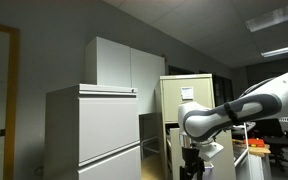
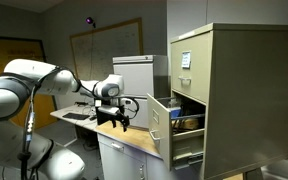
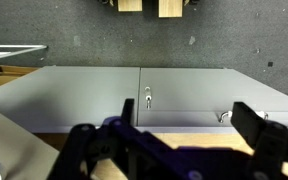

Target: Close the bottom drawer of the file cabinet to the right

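My gripper will slide the drawer straight back in when I push it, since the bottom drawer's front [image 1: 222,160] sticks squarely out from the beige file cabinet [image 1: 187,92].
The beige file cabinet [image 2: 234,90] stands at the right, with a white paper sheet [image 2: 186,60] on its top drawer front. It also shows in an exterior view [image 1: 189,92]. Its bottom drawer [image 2: 159,125] is pulled out, with things visible inside. My gripper [image 2: 119,122] points down over a wooden desk top [image 2: 124,140], left of the drawer front and apart from it. It shows low in an exterior view [image 1: 191,165]. In the wrist view my gripper [image 3: 187,115] has its jaws wide apart and empty.
A pale grey lateral cabinet [image 1: 94,130] and a tall white cupboard [image 1: 124,65] stand beside the file cabinet. The pale grey cabinet stands at the back of the desk. The wrist view shows grey cabinet doors [image 3: 144,95] below.
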{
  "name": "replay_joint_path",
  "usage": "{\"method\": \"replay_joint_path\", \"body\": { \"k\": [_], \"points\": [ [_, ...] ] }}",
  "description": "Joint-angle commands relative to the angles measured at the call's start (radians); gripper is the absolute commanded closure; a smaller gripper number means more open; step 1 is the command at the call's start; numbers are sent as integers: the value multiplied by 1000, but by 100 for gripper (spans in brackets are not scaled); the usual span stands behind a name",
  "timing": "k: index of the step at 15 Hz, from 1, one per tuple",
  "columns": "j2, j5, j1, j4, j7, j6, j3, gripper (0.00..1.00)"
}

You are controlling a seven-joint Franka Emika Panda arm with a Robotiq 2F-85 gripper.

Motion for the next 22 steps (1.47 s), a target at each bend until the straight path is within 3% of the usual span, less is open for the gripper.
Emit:
{"method": "replay_joint_path", "body": {
  "k": [1,3,4,5,14,18,22],
  "points": [
    [0,-5,-2,-3,26,22,3,0],
    [6,4,-27,-12,125,127,20,0],
    [18,14,-34,-8,162,168,19,25],
    [25,15,-43,-10,201,213,23,25],
    [78,5,-204,-22,489,526,14,95],
    [94,7,-299,-42,599,680,22,100],
    [187,-2,-376,-55,770,902,83,100]
  ]
}}
